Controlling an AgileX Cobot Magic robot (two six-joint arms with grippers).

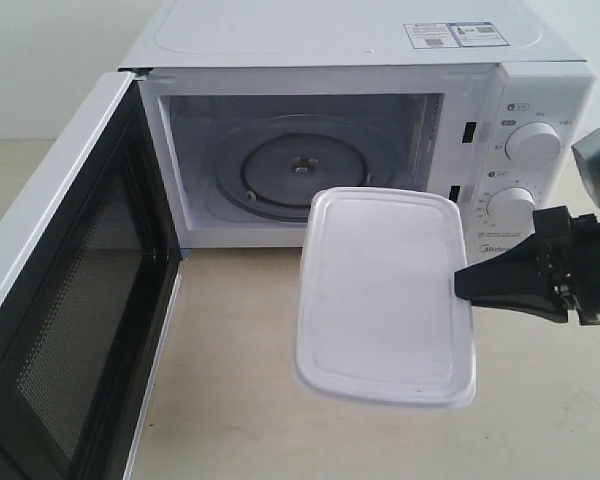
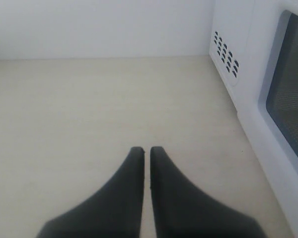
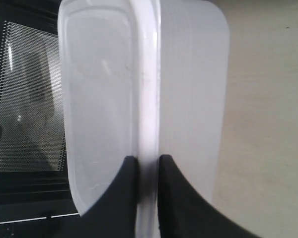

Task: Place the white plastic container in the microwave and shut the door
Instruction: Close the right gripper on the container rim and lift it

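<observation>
The container's rim (image 1: pixel 462 238) is in my right gripper on the knob panel's side, so I should move back and turn that rim to the front before I go into the microwave's cavity (image 1: pixel 302 160).
The white plastic container (image 1: pixel 385 295) hangs in the air in front of the microwave (image 1: pixel 360 120), below and to the right of its open cavity. My right gripper (image 1: pixel 462 283) is shut on the container's right rim; in the right wrist view its fingers clamp the lid's edge (image 3: pixel 148 99). The door (image 1: pixel 65 290) stands swung wide open at the left, black mesh inner face showing. The glass turntable (image 1: pixel 295 175) lies bare inside. My left gripper (image 2: pixel 146 149) is shut on nothing, above the table beside the microwave's side wall (image 2: pixel 238 54).
Two round knobs (image 1: pixel 532 142) sit on the microwave's right panel, just behind the right arm. The beige tabletop (image 1: pixel 240 380) stretches in front of the microwave, under the held container.
</observation>
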